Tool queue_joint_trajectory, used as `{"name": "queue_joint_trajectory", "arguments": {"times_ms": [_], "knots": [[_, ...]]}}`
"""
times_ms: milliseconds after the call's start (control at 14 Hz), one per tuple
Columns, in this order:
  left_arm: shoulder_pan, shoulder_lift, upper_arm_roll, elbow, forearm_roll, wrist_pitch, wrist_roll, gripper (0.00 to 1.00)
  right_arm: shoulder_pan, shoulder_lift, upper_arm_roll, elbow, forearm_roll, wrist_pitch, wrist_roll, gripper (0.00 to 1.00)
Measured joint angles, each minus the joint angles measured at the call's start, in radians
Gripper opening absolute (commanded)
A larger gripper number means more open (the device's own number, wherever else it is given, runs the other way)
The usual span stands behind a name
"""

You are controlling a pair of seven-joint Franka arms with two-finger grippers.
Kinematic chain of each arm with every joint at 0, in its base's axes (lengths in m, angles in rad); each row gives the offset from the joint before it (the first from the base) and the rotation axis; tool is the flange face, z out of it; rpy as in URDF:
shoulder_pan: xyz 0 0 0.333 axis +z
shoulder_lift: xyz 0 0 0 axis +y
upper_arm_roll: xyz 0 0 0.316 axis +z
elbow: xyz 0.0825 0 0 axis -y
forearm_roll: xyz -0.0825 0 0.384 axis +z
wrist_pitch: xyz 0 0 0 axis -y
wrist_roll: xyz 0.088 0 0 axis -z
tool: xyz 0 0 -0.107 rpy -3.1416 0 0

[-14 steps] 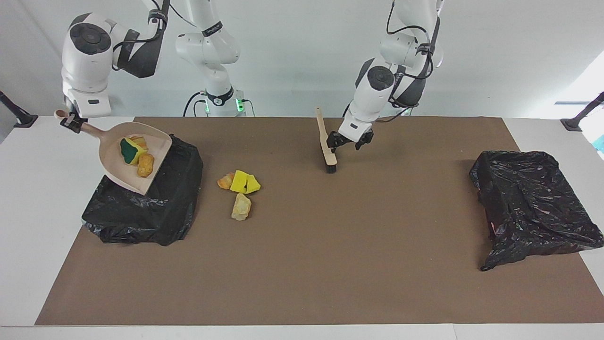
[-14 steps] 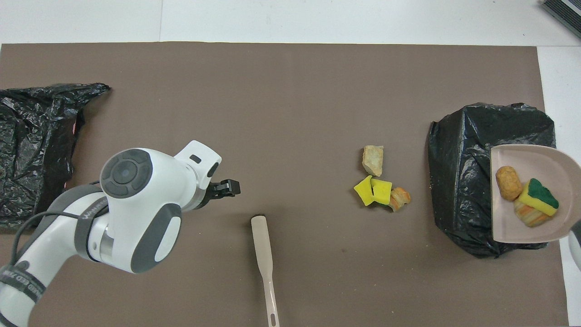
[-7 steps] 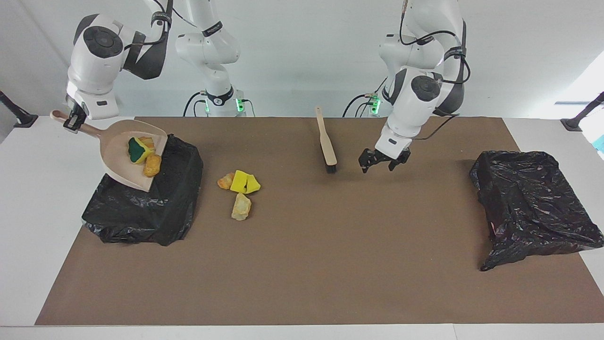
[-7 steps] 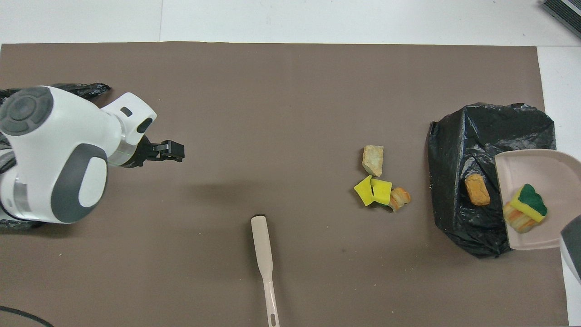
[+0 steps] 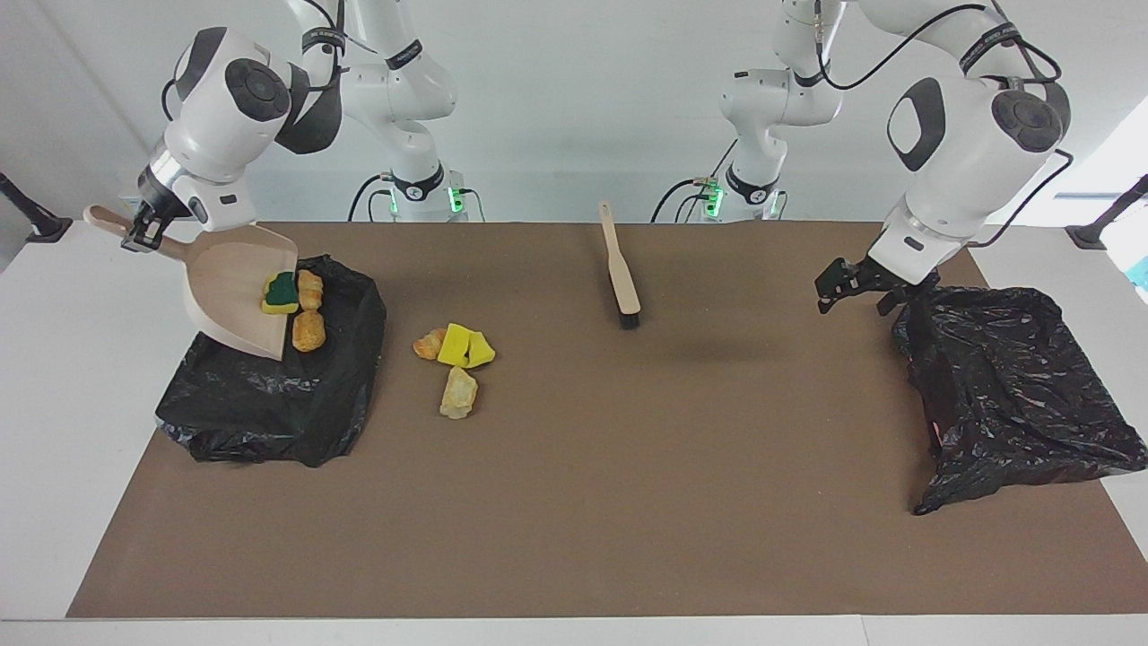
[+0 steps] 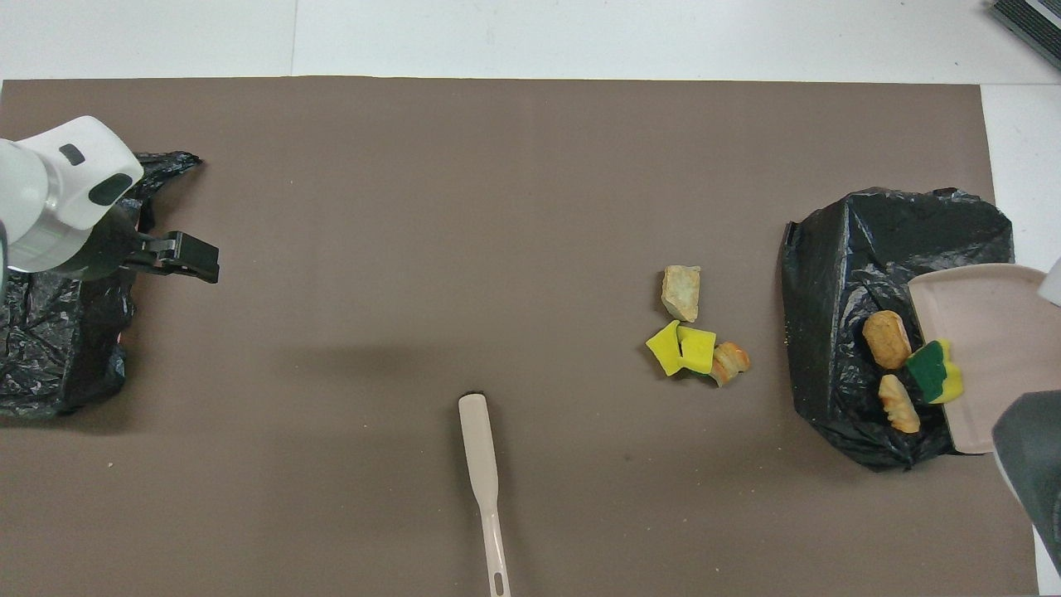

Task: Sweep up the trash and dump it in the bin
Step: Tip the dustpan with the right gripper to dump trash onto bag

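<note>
The beige dustpan (image 6: 985, 348) will keep every piece in it when the robot carries the dustpan to the second bag, because the trash on the mat is a small cluster (image 6: 696, 335).
My right gripper (image 5: 142, 231) is shut on the handle of the beige dustpan (image 5: 235, 289), which is tilted steeply over the black-bagged bin (image 5: 269, 395). A yellow-green sponge (image 5: 281, 292) clings to the pan's lip. Two bread chunks (image 6: 885, 338) lie on the bag just off that lip. More trash lies on the mat beside the bin: yellow wedges (image 5: 465, 345), an orange chunk (image 5: 430, 344) and a pale chunk (image 5: 458, 393). My left gripper (image 5: 852, 294) hangs open and holds nothing, over the mat beside a second black bag (image 5: 1013, 386).
The brush (image 5: 621, 269) lies on the brown mat (image 5: 628, 502) near the robots, midway along the table, touched by nothing. The second bag (image 6: 50, 332) sits at the left arm's end. White table borders the mat.
My left gripper has swung away from the brush to the left arm's end. The right gripper tipped the dustpan further, and two bread chunks slid off onto the bin's bag.
</note>
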Motion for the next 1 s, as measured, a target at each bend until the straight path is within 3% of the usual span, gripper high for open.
{"name": "queue_joint_trajectory", "arguments": {"times_ms": [143, 499, 784, 998], "knots": [[0.0, -0.001, 0.0, 0.049, 0.03, -0.067, 0.0, 1.0, 0.0, 0.003, -0.001, 0.006, -0.022, 0.0, 0.0, 0.0], [0.048, -0.007, 0.007, 0.068, 0.05, -0.087, 0.039, 1.0, 0.0, 0.006, 0.006, 0.09, -0.007, -0.093, 0.005, 0.0], [0.059, -0.021, 0.009, 0.068, 0.05, -0.09, 0.049, 1.0, 0.0, 0.003, 0.035, 0.219, 0.244, -0.26, 0.122, 0.0], [0.059, -0.036, 0.006, 0.068, 0.05, -0.092, 0.051, 1.0, 0.002, 0.002, 0.111, 0.24, 0.452, -0.341, 0.407, 0.0]]}}
